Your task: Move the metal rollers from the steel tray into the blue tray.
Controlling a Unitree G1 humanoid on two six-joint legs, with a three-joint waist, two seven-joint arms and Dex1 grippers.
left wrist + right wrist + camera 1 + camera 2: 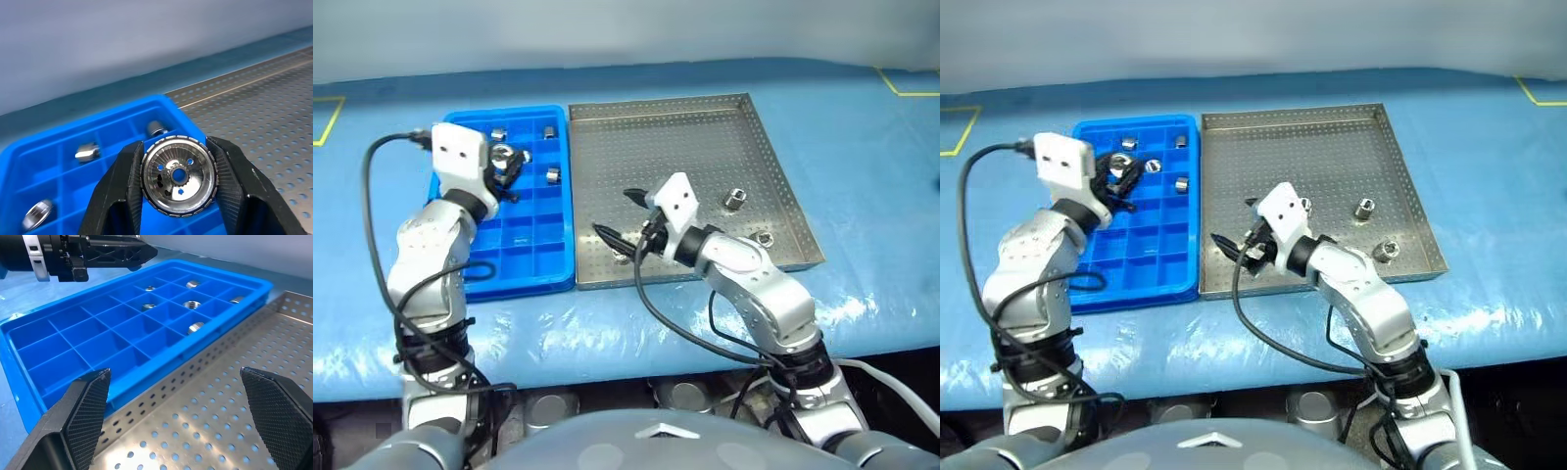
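I should go on lowering my left gripper, which holds the metal roller by its ribbed rim [179, 176], into the blue tray before I let go there, since empty compartments [98, 303] are open below.
My left gripper [506, 162] hangs over the far part of the blue tray [533, 257], shut on one metal roller [178, 175], which sits gripped by its ribbed rim between the two black fingers [122, 188]. Several more rollers [553, 175] lie in the blue tray's far compartments. The steel tray [705, 127] stands right beside it, with two rollers [737, 199] near its right side. Above the steel tray's near left corner my right gripper [174, 374] stands open, pointing toward the blue tray with nothing between its fingers.
Both trays rest on a table under a blue cover [862, 147]. Yellow tape marks [901, 86] lie at the far corners. Black cables loop from both wrists, one over the blue tray's near edge [480, 269].
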